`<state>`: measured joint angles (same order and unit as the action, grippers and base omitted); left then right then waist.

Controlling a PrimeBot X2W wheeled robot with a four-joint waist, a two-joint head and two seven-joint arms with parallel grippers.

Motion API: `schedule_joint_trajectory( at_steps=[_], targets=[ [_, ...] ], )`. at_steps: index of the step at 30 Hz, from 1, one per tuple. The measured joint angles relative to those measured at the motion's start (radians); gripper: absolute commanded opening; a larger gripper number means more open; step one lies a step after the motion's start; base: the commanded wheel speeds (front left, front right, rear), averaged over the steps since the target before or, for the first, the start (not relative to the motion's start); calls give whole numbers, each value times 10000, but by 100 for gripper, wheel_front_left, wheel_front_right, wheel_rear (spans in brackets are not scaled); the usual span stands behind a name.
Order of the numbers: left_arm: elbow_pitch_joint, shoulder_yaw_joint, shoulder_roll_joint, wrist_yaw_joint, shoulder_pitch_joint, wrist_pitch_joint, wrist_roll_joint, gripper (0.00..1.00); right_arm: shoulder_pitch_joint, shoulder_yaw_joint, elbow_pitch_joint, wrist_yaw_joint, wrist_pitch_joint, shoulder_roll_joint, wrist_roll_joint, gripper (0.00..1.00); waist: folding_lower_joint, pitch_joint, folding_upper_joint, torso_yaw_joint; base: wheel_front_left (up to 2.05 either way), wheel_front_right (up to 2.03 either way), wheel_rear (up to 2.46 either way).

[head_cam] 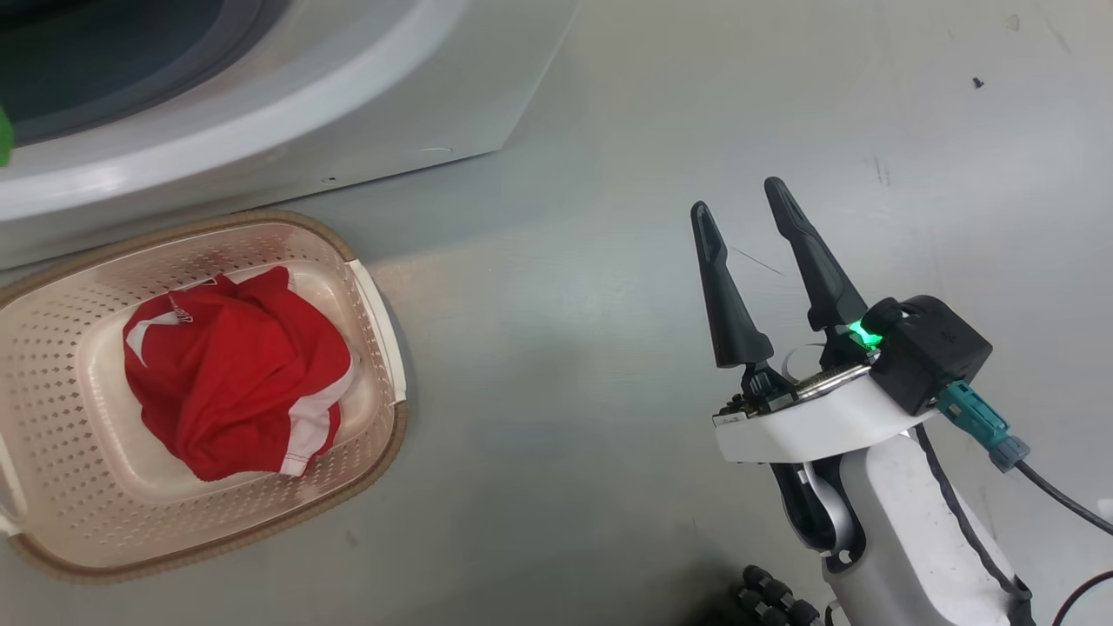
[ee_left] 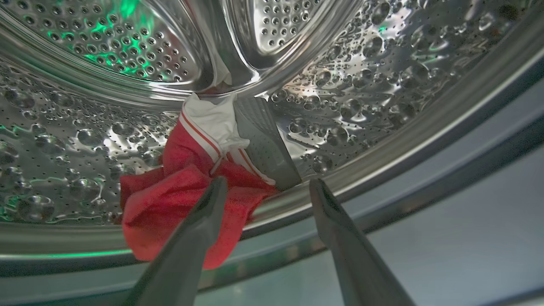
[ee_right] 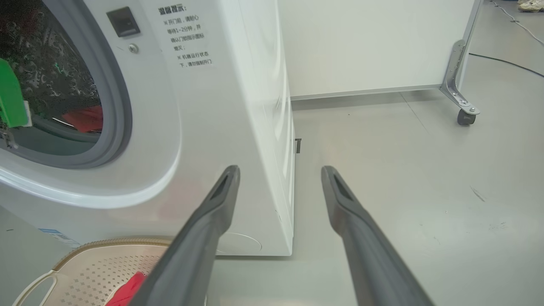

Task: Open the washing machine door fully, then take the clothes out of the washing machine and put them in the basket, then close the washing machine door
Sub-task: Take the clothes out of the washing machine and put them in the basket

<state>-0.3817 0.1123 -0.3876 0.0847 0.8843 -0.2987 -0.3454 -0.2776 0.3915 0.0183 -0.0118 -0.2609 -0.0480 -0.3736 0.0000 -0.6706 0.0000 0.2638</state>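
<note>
Striped trim (ee_left: 201,135) joins the white end (ee_left: 213,121) to the red clothes, so the white end will follow and dangle when I pull the red clothes out.
One piece of the clothes, red with white stripes (head_cam: 235,374), lies in the cream basket (head_cam: 52,348) on the floor before the washing machine (head_cam: 391,113). Another red piece with white trim (ee_left: 187,199) lies at the steel drum's (ee_left: 382,63) front lip. My left gripper (ee_left: 267,182) is open at the drum mouth; its left finger crosses in front of that cloth without pinching it. My right gripper (head_cam: 737,196) hangs open and empty over the floor, right of the basket. In the right wrist view, its fingers (ee_right: 280,170) point at the machine's front corner (ee_right: 204,127). The washing machine door is out of view.
A white panel on castors (ee_right: 369,42) stands behind the machine on the right, with a cable (ee_right: 510,63) on the floor beyond it. Bare grey floor (head_cam: 556,391) lies between the basket and my right arm. A cable (head_cam: 1061,496) trails from my right wrist.
</note>
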Motion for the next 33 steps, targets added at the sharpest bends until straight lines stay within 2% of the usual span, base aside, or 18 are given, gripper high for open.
schedule_joint_trajectory(
  at_steps=[16,27,28,30,31,33],
  targets=[
    [-1197,-472,-1095,-48,1677,-1365,130,100,-500,510,150,-228,0,2,-499,100,0,-734,0,740,0,0,0],
    [-1929,-456,-1160,-192,2047,-2395,142,100,-679,744,128,-272,0,2,-573,100,1,-824,0,798,0,0,0],
    [-1929,-456,-1160,-192,2047,-2395,142,61,-679,744,128,-272,0,2,-573,100,1,-824,0,798,0,0,0],
    [-2013,-449,-1158,-192,2182,-2568,115,7,-711,754,125,-276,0,2,-575,100,1,-828,0,788,0,0,0],
    [-2013,-449,-1158,-192,2182,-2568,115,0,-711,754,125,-276,0,2,-575,100,1,-828,0,788,0,0,0],
    [-2050,-426,-1158,-192,2242,-2650,115,0,-742,757,121,-276,0,2,-575,100,1,-828,0,780,0,0,0]
  ],
)
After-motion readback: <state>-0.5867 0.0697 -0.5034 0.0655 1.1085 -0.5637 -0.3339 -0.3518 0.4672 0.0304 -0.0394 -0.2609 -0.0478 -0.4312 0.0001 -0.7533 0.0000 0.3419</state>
